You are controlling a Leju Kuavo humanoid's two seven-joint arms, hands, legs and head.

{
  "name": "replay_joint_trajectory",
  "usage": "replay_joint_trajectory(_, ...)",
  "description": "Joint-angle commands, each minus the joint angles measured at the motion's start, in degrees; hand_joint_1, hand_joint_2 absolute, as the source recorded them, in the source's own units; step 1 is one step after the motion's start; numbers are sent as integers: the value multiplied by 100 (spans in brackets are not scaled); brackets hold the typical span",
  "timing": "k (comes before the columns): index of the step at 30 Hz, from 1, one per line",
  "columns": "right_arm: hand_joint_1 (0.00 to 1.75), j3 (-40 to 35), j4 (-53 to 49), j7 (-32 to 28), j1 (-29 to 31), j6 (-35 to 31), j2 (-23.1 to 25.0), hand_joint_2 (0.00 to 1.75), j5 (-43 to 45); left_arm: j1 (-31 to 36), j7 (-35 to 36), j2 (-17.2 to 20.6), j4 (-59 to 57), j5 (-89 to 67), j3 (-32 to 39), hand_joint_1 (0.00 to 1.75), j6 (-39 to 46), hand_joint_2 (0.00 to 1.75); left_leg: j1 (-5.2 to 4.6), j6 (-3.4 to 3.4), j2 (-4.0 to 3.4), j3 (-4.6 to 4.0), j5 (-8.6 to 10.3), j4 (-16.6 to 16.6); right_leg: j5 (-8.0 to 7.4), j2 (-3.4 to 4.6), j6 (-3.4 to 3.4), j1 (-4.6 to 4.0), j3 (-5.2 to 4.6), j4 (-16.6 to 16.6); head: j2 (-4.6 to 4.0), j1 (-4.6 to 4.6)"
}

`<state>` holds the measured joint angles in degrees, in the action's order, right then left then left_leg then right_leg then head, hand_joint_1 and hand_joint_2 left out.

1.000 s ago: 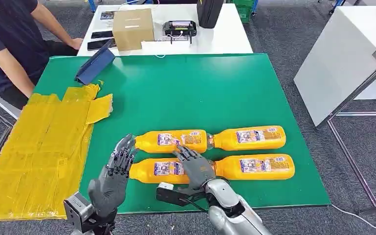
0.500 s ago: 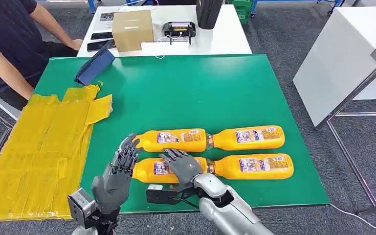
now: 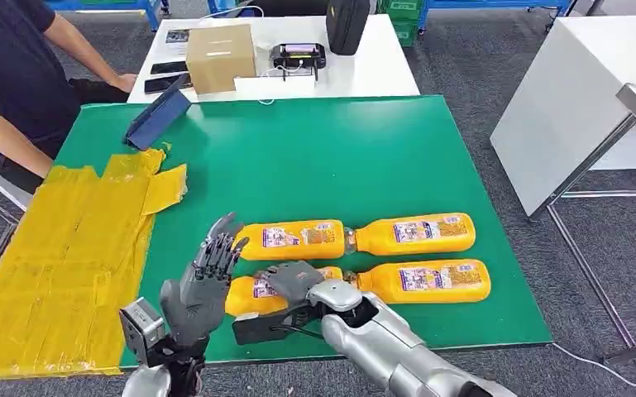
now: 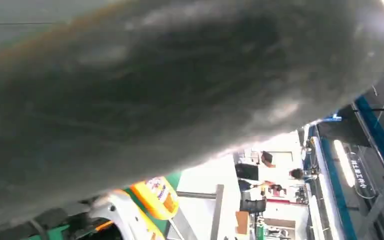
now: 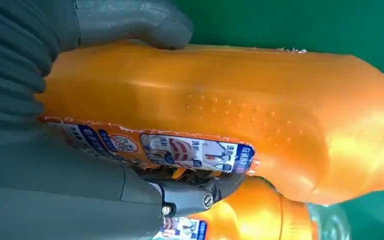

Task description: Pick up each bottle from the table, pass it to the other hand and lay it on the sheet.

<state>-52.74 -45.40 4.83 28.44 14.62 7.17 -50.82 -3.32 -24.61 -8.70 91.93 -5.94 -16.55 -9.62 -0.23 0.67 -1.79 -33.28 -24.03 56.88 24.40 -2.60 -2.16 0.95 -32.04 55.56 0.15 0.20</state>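
Observation:
The held orange bottle has its small-print label in view, so the robot should expect a blue and white label hidden underneath when it turns the bottle over.
Four orange bottles lie in two rows on the green table. My right hand grips the near-left bottle; in the right wrist view its thumb and fingers wrap that bottle. Beside it lie the far-left bottle, the far-right bottle and the near-right bottle. My left hand is raised just left of the held bottle, fingers spread and holding nothing. The yellow sheet covers the table's left side.
A person sits at the far left corner. A blue case leans at the back left of the green table. Behind it a white table holds a cardboard box. Another white table stands to the right.
My right hand has slid left along the near-left bottle and closed around it. My left hand has risen a little. The camera has shifted slightly.

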Motion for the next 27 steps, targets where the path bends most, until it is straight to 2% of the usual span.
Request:
replay_joint_trajectory(1,175,-594,690,338,-589,186,-372,175,218,278,67,23,-432,363,-74,0,180,0,12,-9,50,13,7,-19,2,-17,11,-9,33,-29,0,-2)
replay_joint_trajectory(3,175,1,599,849,-868,-666,-337,175,467,152,159,-116,-268,483,165,0,657,0,14,-13,53,27,4,-24,4,-20,11,-10,46,-36,0,0)
replay_joint_trajectory(4,175,565,301,1011,-1135,-1443,-282,175,718,-4,247,-255,-46,492,417,0,1156,0,10,-12,44,35,-2,-19,10,-19,8,-6,50,-27,0,0)
replay_joint_trajectory(7,175,616,57,1084,-1206,-1398,-328,175,697,-86,298,-183,137,521,431,0,1170,0,10,-10,39,34,-10,-8,24,-16,-1,-5,52,-15,0,0)
replay_joint_trajectory(8,175,616,57,1084,-1206,-1398,-328,175,697,-86,298,-183,137,521,431,0,1170,0,14,-11,63,21,-4,-11,23,-22,-1,-8,49,-20,0,0)
replay_joint_trajectory(10,175,1502,-670,733,-1771,-2414,-303,175,1208,-248,312,-251,167,577,667,0,1849,0,11,-8,68,33,-10,-7,38,-33,-1,-4,65,-16,0,0)
replay_joint_trajectory(11,175,1879,-1221,295,-2141,-3096,-295,175,1330,-362,207,-312,230,673,823,0,2208,0,17,-9,86,23,-4,-11,35,-39,3,-10,63,-26,0,0)
replay_joint_trajectory(12,175,2190,-1844,-213,-2500,-3432,-262,175,1723,-473,23,-381,329,806,1023,0,2565,0,14,-5,85,30,-5,-12,40,-44,0,-7,69,-26,0,0)
replay_joint_trajectory(13,175,2344,-2648,-567,-2902,-3621,-307,175,2119,-589,-113,-402,474,941,1150,0,2892,175,16,-5,94,25,-5,-14,41,-48,2,-8,67,-29,0,2)
replay_joint_trajectory(15,175,2374,-3612,-1075,-3321,-3851,-383,175,2823,-676,-426,-505,666,1304,1412,0,3424,175,13,-3,68,26,-17,-1,46,-33,0,-6,66,-16,0,7)
replay_joint_trajectory(19,175,2199,-4282,-1825,-3506,-4243,-450,175,3692,-683,-533,-416,793,1575,1404,0,3695,175,8,2,59,-9,-33,7,40,-16,-8,-6,67,-7,0,0)
replay_joint_trajectory(21,175,2055,-4548,-2112,-3474,-4231,-473,175,3867,-703,-140,-239,745,1713,1171,0,3192,175,5,2,68,-27,-31,11,46,-22,-10,-3,74,0,0,0)
replay_joint_trajectory(24,175,1975,-4715,-2079,-3424,-4257,-451,175,3887,-749,41,-196,689,1860,1058,0,2850,175,3,7,53,-46,-31,13,41,-7,-14,-2,51,4,0,0)
replay_joint_trajectory(25,175,1901,-4777,-2157,-3393,-4227,-484,175,3845,-756,380,-82,664,2134,899,0,2308,175,2,9,44,-54,-27,7,35,-3,-15,-2,40,1,0,2)
replay_joint_trajectory(27,175,1780,-4795,-2134,-3317,-4011,-547,175,3754,-773,606,102,609,2222,633,0,1704,175,7,8,39,-57,-29,7,36,1,-14,-5,34,-2,0,0)
